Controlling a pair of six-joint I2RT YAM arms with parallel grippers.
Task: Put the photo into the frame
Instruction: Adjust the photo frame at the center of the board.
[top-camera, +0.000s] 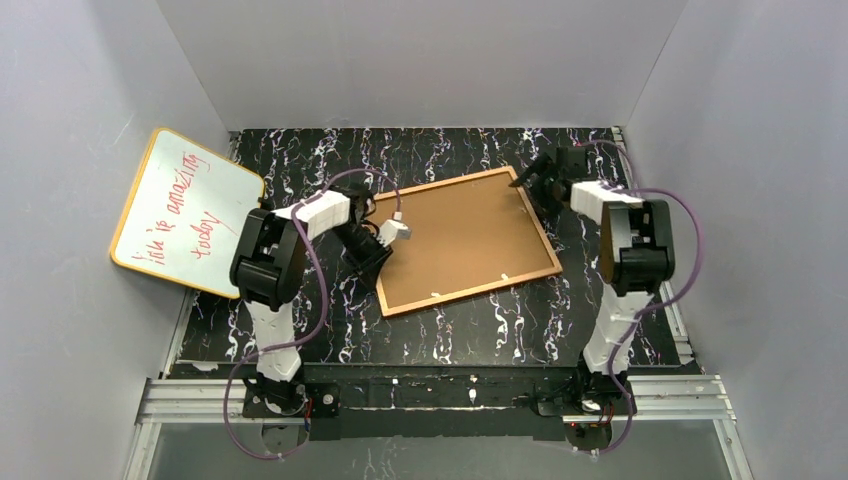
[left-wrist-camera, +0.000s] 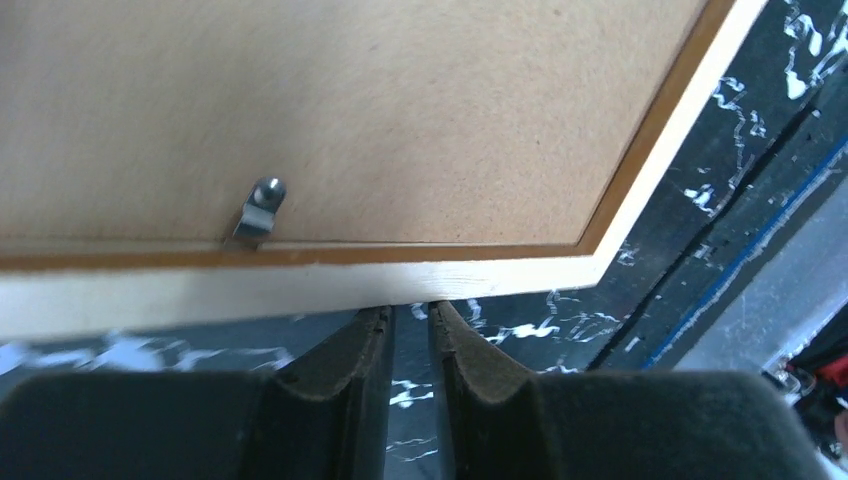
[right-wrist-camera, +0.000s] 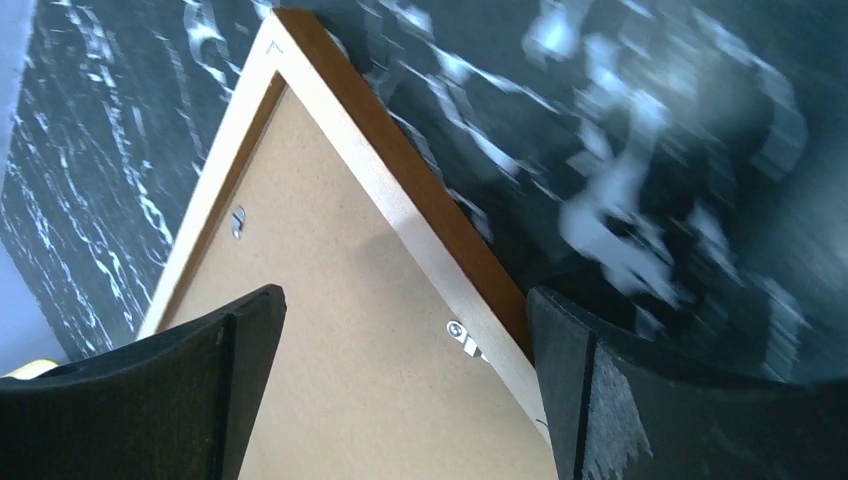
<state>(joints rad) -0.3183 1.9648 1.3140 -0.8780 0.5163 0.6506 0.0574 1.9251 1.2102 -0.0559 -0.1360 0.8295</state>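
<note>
I should turn the frame because the frame's edge (left-wrist-camera: 410, 283) lies across my left gripper's fingers, and then steady it with my left gripper beside the frame's near corner (top-camera: 386, 312).
The frame (top-camera: 465, 240) lies face down in the middle of the table, its brown board back up; it also shows in the left wrist view (left-wrist-camera: 330, 110) and the right wrist view (right-wrist-camera: 340, 330). The photo is not in view. My left gripper (top-camera: 377, 262) (left-wrist-camera: 410, 308) is at the frame's left edge, its fingertips against the pale wood, nearly closed with a thin gap and nothing between them. My right gripper (top-camera: 530, 180) (right-wrist-camera: 402, 300) is open and empty above the frame's far right corner. Small metal clips (left-wrist-camera: 260, 210) (right-wrist-camera: 462, 338) sit at the board's rim.
A yellow-edged whiteboard (top-camera: 185, 212) with red writing leans against the left wall. The black marbled table (top-camera: 450, 330) is boxed in by white walls on the left, back and right. A metal rail runs along the near edge.
</note>
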